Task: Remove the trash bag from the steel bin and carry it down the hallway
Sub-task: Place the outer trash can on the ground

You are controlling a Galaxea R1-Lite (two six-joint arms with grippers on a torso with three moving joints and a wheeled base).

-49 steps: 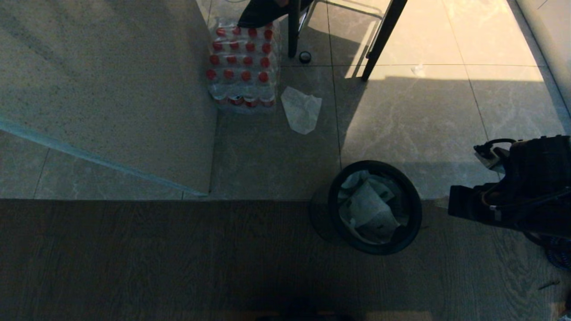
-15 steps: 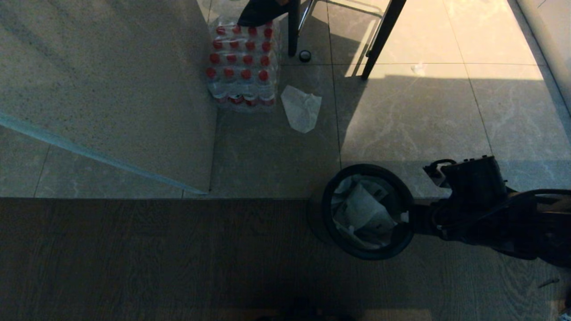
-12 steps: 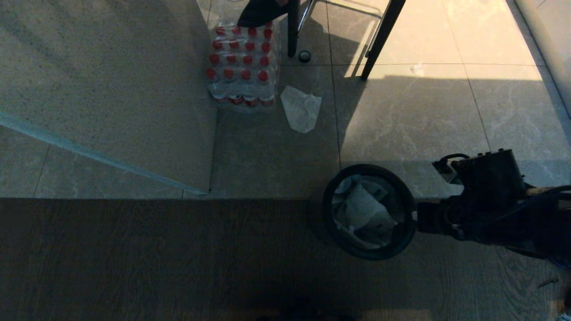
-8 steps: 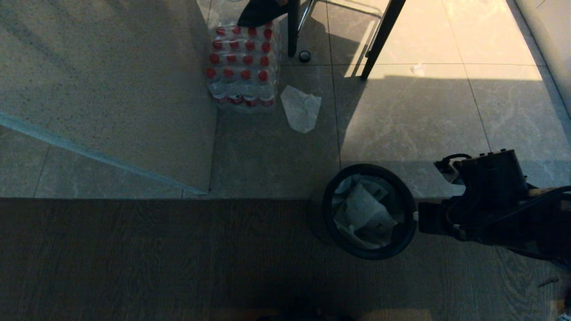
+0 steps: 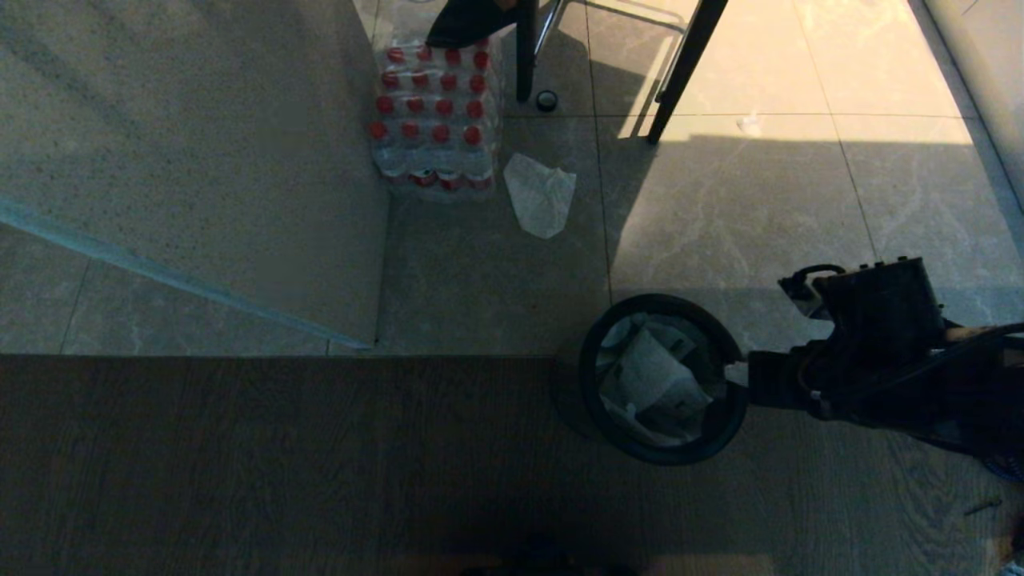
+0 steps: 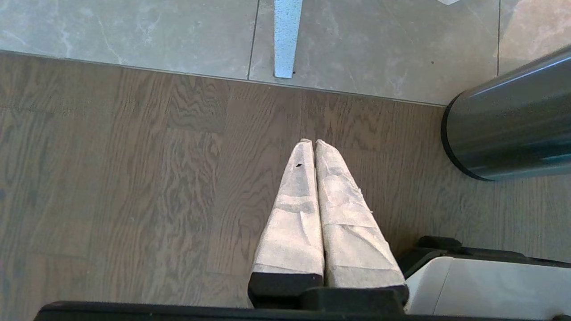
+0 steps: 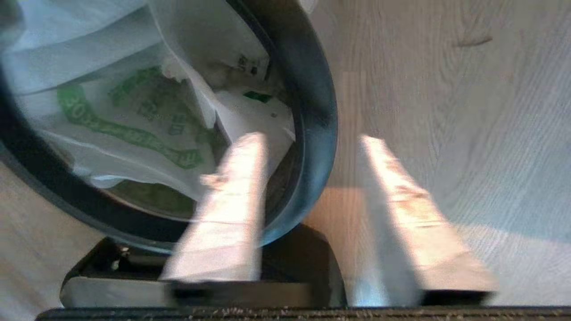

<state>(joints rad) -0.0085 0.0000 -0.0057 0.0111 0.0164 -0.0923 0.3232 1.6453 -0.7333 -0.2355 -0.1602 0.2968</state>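
Observation:
I should grasp the black rim [image 5: 732, 407] with my right gripper and lift the steel bin's outer shell off first, because the trash bag [image 5: 660, 379] sits down inside it.
The steel bin [image 5: 724, 424] stands on the wood floor where it meets the tiles, with the wrinkled white trash bag [image 5: 652, 384] inside it. In the right wrist view the bag [image 7: 134, 120] shows green print. My right gripper [image 5: 738, 376] reaches in from the right to the bin's right rim. It [image 7: 312, 138] is open and astride the black rim [image 7: 316, 133], one finger over the bag and one outside, holding nothing. My left gripper [image 6: 312, 141] is shut and empty, parked low over the wood floor to the left of the bin [image 6: 513, 120].
A shrink-wrapped pack of red-capped bottles [image 5: 436, 112] and a flat white wrapper [image 5: 542, 194] lie on the tiles beyond the bin. Dark furniture legs [image 5: 688, 64] stand further back. A speckled grey slab [image 5: 184, 160] fills the far left. My white base [image 6: 490, 290] is beside the left gripper.
The right arm came in from the far right to the bin's rim, drew back a little, then moved in again. The bin sits slightly further left than at first.

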